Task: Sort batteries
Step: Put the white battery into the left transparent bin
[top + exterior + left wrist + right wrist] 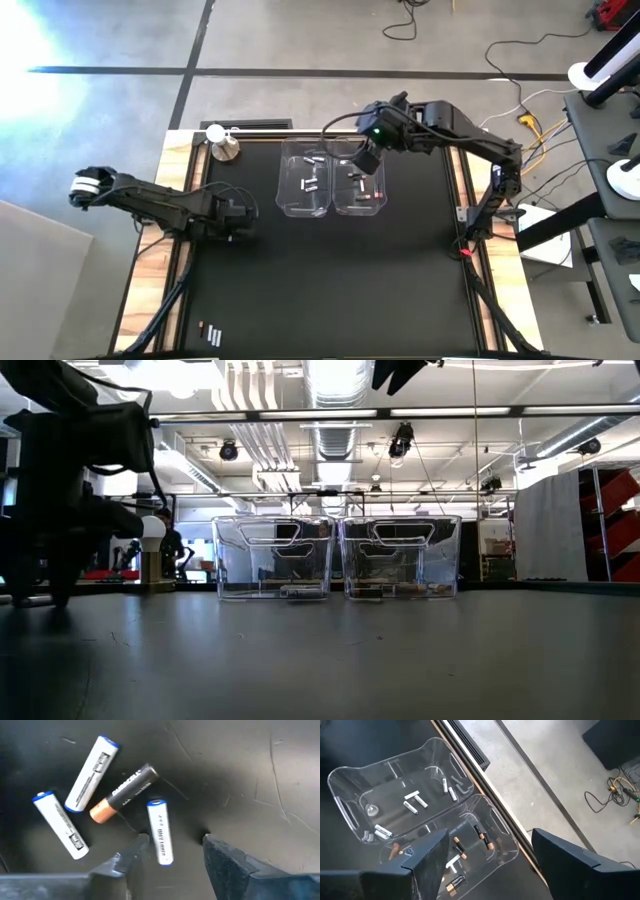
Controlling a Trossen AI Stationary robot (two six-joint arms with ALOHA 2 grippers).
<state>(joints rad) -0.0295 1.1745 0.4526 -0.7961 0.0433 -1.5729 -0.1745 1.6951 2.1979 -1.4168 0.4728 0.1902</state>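
My right gripper needs to be handed the nearest white battery (160,833) before I put it in the bin with white ones (310,184). The battery is under my left gripper, away from the bins.
In the left wrist view several batteries lie flat on the black mat: three silvery-white ones (92,772) (60,825) (161,832) and a dark one with a copper end (127,790). My left gripper (175,840) points down at the table's left (235,215) and is open. Its fingers stand on either side of the nearest white battery, one finger close beside it. Two clear bins stand mid-table. One (405,795) holds silvery-white batteries, the other (470,850) dark ones. My right gripper (490,857) hangs open above the bins (365,160), with nothing between its fingers.
A silver knob with a white ball (222,146) stands at the far left of the mat. A few more batteries (210,335) lie near the front left corner. Wooden table edges (150,290) border the black mat, which is bare in front of the bins.
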